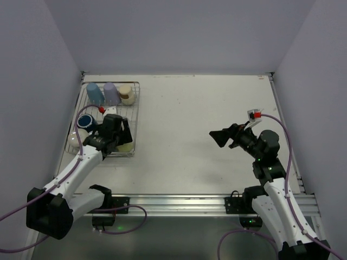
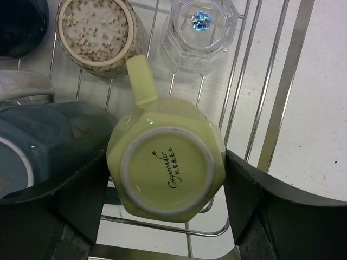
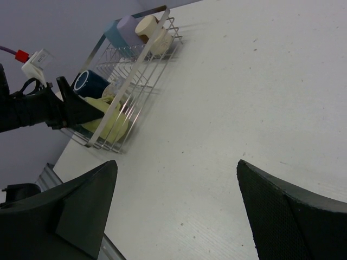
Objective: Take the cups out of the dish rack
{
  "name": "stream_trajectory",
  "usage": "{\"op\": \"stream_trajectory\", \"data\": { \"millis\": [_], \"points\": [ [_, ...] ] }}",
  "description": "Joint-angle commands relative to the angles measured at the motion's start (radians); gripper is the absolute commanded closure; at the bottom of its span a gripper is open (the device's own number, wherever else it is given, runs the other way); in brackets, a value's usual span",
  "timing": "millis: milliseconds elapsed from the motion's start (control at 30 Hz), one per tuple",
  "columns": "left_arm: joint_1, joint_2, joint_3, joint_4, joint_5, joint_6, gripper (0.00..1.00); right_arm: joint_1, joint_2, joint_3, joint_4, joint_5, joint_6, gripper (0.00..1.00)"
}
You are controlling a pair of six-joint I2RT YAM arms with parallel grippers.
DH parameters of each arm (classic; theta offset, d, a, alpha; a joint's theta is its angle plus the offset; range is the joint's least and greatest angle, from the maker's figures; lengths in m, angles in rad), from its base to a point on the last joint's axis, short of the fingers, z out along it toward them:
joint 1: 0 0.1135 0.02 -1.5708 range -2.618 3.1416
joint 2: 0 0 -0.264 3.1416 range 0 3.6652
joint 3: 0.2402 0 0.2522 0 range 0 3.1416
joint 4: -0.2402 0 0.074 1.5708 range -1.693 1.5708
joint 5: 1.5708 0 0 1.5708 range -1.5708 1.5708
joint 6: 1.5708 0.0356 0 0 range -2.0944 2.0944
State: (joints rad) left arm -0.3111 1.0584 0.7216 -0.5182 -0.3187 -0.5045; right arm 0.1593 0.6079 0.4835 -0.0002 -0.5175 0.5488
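Observation:
I should lift out the upside-down pale yellow-green cup, which my left gripper holds by its base (image 2: 168,170), and pass its rim (image 3: 122,134) to my right gripper.
The silver wire dish rack (image 1: 135,116) stands at the table's left. At its far end are a light blue cup (image 1: 95,93), a lavender cup (image 1: 111,93) and a beige cup (image 1: 127,94). A navy cup (image 1: 85,121) is at mid-left. My left gripper (image 1: 118,135) reaches into the rack's near end. In the left wrist view its fingers (image 2: 249,200) press both sides of an upside-down pale yellow-green cup (image 2: 165,173), which rests on the rack wires (image 2: 162,222). Beyond it are a speckled cup (image 2: 97,32) and a clear glass (image 2: 200,32). My right gripper (image 1: 219,138) is open and empty above the bare table.
A greyish cup (image 1: 73,142) shows at the rack's near-left edge. A grey-blue cup (image 2: 27,146) lies just left of my left finger. The rack's raised side rail (image 2: 282,97) runs along the right of the gripper. Grey walls enclose the table on three sides.

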Motion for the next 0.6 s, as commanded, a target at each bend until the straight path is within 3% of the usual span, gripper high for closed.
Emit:
{"op": "stream_trajectory", "data": {
  "millis": [0, 300, 567],
  "points": [
    [-0.006, -0.035, 0.030, 0.049, -0.030, 0.017, 0.69, 0.006, -0.007, 0.036, 0.003, 0.011, -0.010, 0.06],
    [-0.006, -0.118, 0.197, 0.021, 0.043, 0.054, 0.88, 0.026, -0.019, 0.056, 0.045, -0.045, 0.097, 0.04],
    [-0.006, -0.222, 0.269, -0.002, 0.113, 0.041, 0.95, 0.117, -0.005, 0.047, 0.150, -0.013, 0.226, 0.04]
  ]
}}
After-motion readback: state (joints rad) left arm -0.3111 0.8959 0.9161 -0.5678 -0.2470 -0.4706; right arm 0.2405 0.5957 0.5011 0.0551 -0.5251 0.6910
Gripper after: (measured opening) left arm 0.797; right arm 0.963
